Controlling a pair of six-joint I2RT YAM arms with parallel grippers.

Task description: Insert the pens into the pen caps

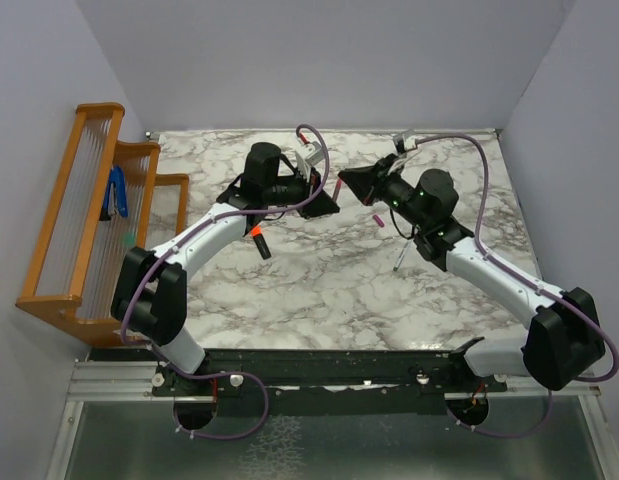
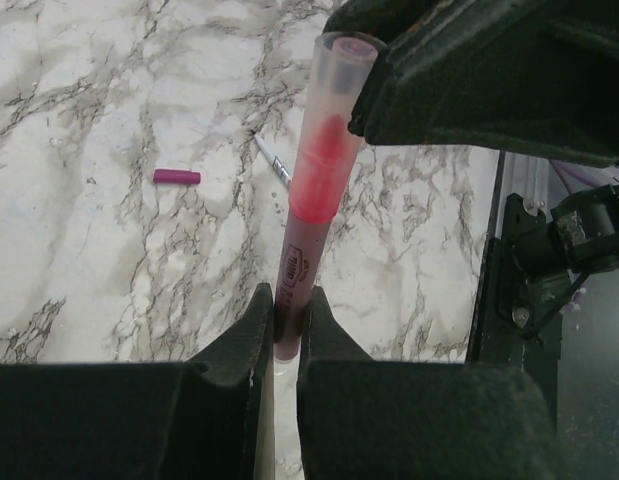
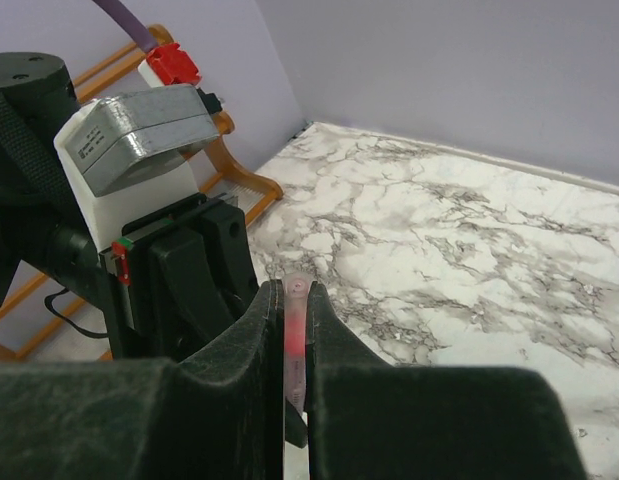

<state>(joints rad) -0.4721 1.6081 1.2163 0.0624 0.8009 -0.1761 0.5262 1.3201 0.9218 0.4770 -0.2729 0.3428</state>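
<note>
The pen slants in the left gripper with the right gripper closed on the end of the cap; the cap is already on the pen, so the right gripper should open next and let go of the cap.
My left gripper is shut on the lower barrel of the pinkish-white pen, held above the table. My right gripper faces it and is shut on the pale pink cap, which sits over the pen's far end. The pen shows between them in the top view. The magenta cap lies on the marble. The greyish pen lies near it. The black marker with its orange end lies left of centre. I cannot make out a separate orange cap.
A wooden rack stands at the left edge with a blue-handled tool in it. Grey walls close in the back and sides. The marble table has a black rail along its near edge.
</note>
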